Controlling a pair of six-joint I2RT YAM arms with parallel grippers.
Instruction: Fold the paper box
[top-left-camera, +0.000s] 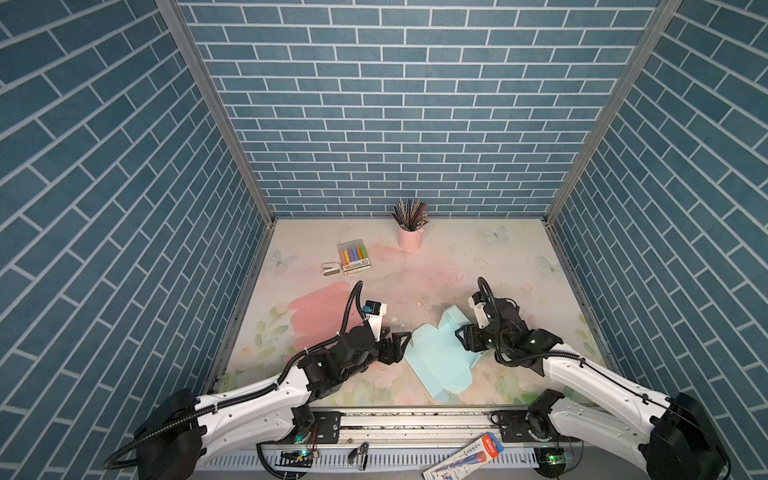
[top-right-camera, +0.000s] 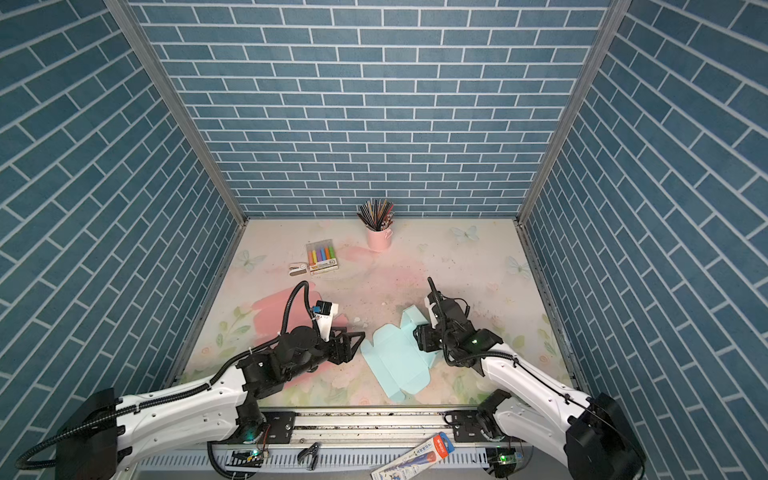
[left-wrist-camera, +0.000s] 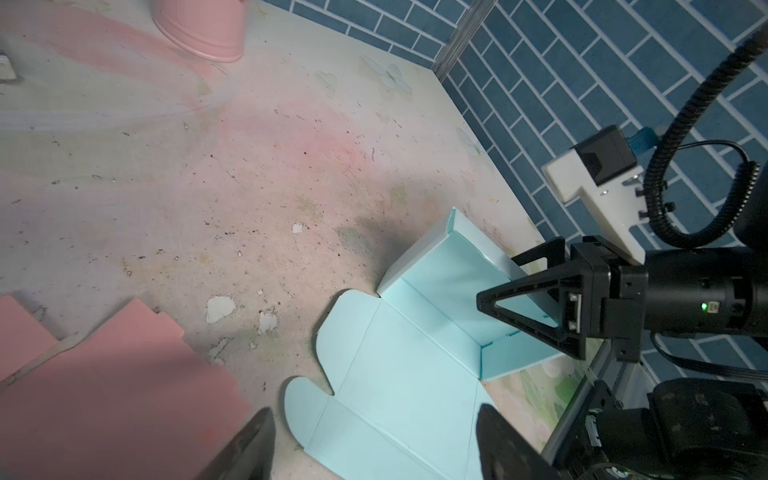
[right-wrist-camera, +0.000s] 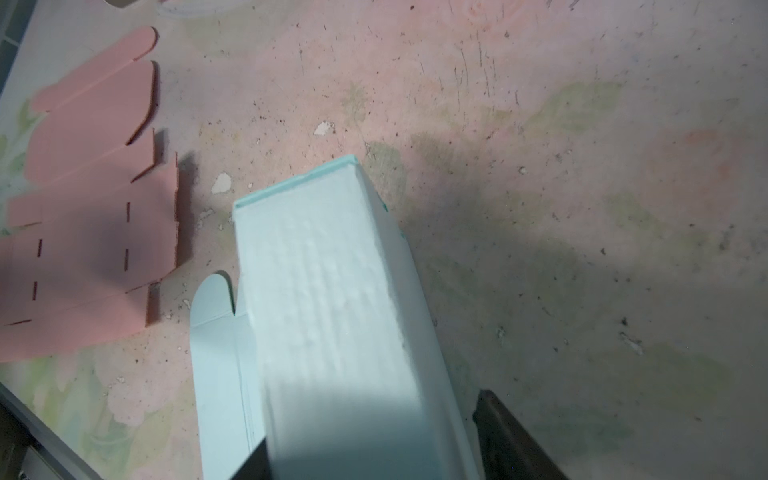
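The outer flap is clear of the pink blank and faces my left gripper's open fingers, so I should go on moving closer until the fingers are on both sides of the flap's edge.
The paper box is a light blue cut-out lying mid-table, mostly flat, with one long side wall folded upright. My right gripper is open and straddles that raised wall, one finger inside the box and one outside. My left gripper is open at the blank's left edge. In the left wrist view its two fingers stand wide apart over the flat panel, holding nothing.
A flat pink box blank lies to the left, partly under the left arm. At the back stand a pink cup of pencils, a marker pack and a small stapler.
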